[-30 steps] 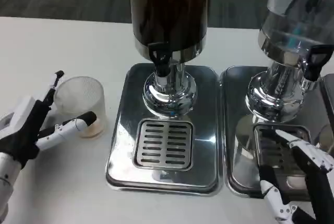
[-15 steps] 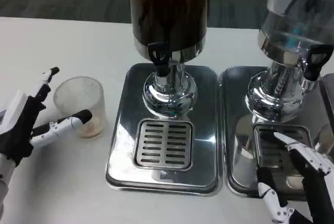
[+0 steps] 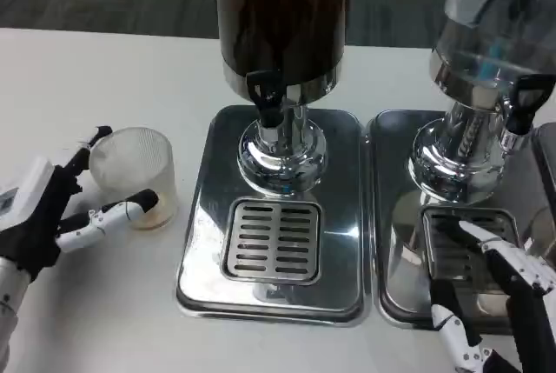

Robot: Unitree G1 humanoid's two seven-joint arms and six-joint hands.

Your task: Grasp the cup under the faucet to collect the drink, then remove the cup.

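The black faucet (image 3: 268, 102) is well above the slotted grate, so I expect the cup (image 3: 135, 177) to fit upright between the two when the robot carries it over.
A clear plastic cup (image 3: 135, 173) stands upright on the white table, left of the steel drip tray (image 3: 201, 251), with a little pale liquid at its bottom. It is not under the black faucet (image 3: 265, 96) of the dark drink dispenser (image 3: 282, 16). My left hand (image 3: 50, 216) is at the cup's left with its fingers spread. One fingertip is by the rim and the thumb reaches across the front of the cup's base. I see no firm grip. My right hand (image 3: 508, 299) hovers low at the right with its fingers apart, holding nothing.
A slotted grate (image 3: 273, 239) lies in the tray below the faucet. A second, clear dispenser (image 3: 491, 43) stands on its own steel tray (image 3: 391, 251) at the right, under my right hand. Bare white table lies left of and in front of the cup.
My left hand drew back to the left half a second ago and has now come back in against the cup. The cup has not moved. The right hand has barely shifted.
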